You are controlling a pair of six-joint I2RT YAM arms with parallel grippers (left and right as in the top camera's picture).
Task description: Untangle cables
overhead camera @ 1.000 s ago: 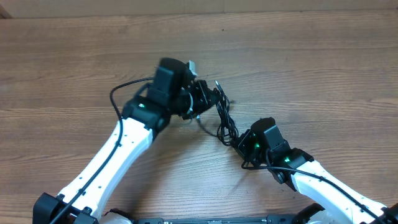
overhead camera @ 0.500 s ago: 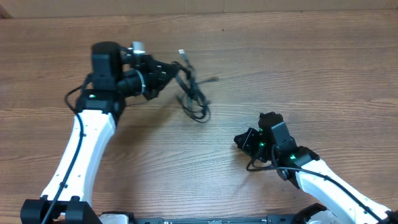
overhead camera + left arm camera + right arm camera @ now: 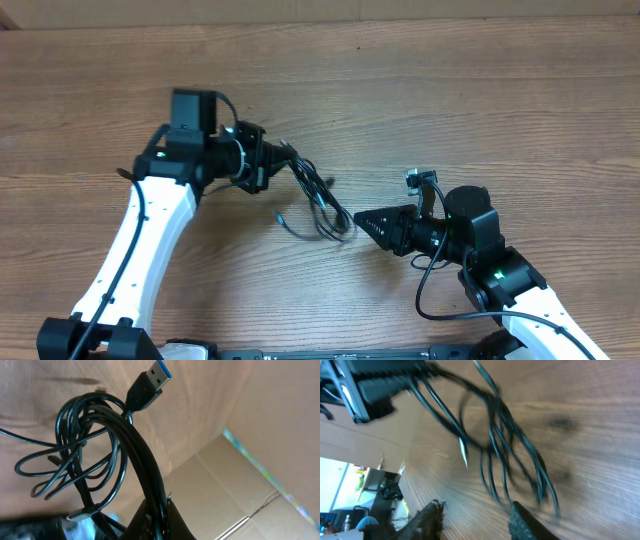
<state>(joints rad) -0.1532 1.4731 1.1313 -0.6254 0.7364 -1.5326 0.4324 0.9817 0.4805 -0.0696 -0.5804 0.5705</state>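
Observation:
Several parts of the cables hang in a bunch from my left gripper, and their loops [image 3: 333,222] are tangled. My left gripper should put the bundle of cables down on the wood [image 3: 298,211] before it takes a new hold.
A tangled bundle of thin black cables [image 3: 318,195] hangs from my left gripper [image 3: 268,160], down-right in the air above the wooden table. In the left wrist view my left gripper [image 3: 159,519] is shut on several of the cable strands [image 3: 135,450]; a blue-tipped USB plug [image 3: 150,384] sticks up and a silver plug [image 3: 79,515] hangs low. My right gripper [image 3: 368,222] is open, pointing left, just right of the bundle's lower loops. In the right wrist view its fingers [image 3: 477,516] are spread and hold nothing, with the cable loops [image 3: 510,455] just beyond.
The wooden table [image 3: 500,110] stretches around both arms. Cardboard [image 3: 240,490] shows in the left wrist view. Thick black arm wires [image 3: 430,290] loop beside the right arm.
My left gripper has swung left with the bundle, whose loops now hang above the table. My right gripper has turned to point left at them and has opened.

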